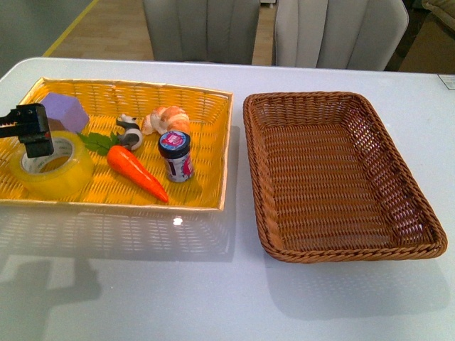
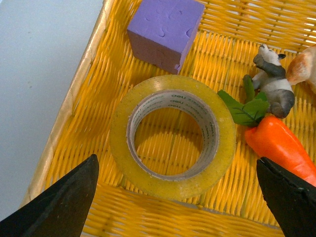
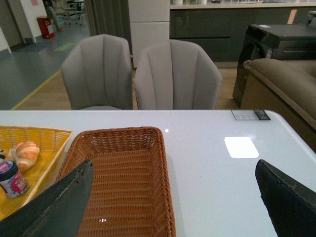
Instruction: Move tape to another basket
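Note:
I expect the tape (image 1: 67, 180) to come loose and leave the carrot behind when I lift the tape, because the carrot's leaves (image 1: 92, 143) only reach the tape's outer edge.
The tape (image 1: 67, 177), a yellow translucent roll with a white printed core, lies flat in the near left corner of the yellow basket (image 1: 226, 142). My left gripper (image 1: 35, 145) hovers just above it, open. In the left wrist view the tape (image 2: 223, 148) sits between the two black fingers (image 2: 74, 197), which stand wide apart and clear of it; the left gripper (image 2: 176, 168) holds nothing. The brown wicker basket (image 1: 334, 177) stands empty to the right. My right gripper (image 3: 174, 168) is open over the table beside the brown basket (image 3: 165, 173), out of the front view.
In the yellow basket (image 2: 98, 98) lie a purple block (image 1: 65, 110), a panda toy (image 1: 130, 131), a carrot (image 1: 135, 170), a small jar (image 1: 175, 155) and a croissant (image 1: 167, 119). Two grey chairs (image 1: 202, 28) stand behind the white table (image 1: 213, 284).

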